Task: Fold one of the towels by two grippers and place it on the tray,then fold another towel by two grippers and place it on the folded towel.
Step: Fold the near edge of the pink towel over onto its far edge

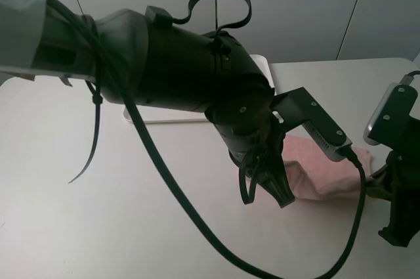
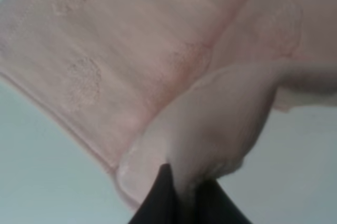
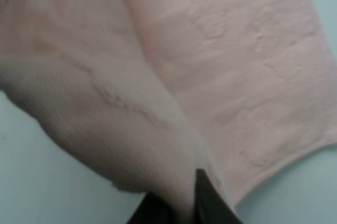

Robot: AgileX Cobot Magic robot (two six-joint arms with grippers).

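Note:
My left gripper keeps going to the towel's far edge (image 1: 298, 140) and lets go there. Both grippers are pinching the pink towel's raised edge (image 1: 319, 191) beside its flat half.
The pale pink towel (image 1: 316, 169) lies bunched on the white table, right of centre. My left gripper (image 1: 281, 192) is shut on a raised fold of it. The left wrist view shows the black fingertips (image 2: 164, 195) pinching the pink cloth (image 2: 131, 50). My right gripper (image 1: 382, 186) is at the towel's right edge. In the right wrist view it (image 3: 179, 198) is shut on a lifted fold of the same pink towel (image 3: 237, 76). The white tray (image 1: 167, 116) shows only as a strip behind the left arm. The cream towel is hidden.
The left arm (image 1: 184, 69) and its black cable (image 1: 197, 220) fill the middle of the high view and hide much of the table. The right arm's camera housing (image 1: 392, 113) stands near the right edge. A grey wall runs along the back.

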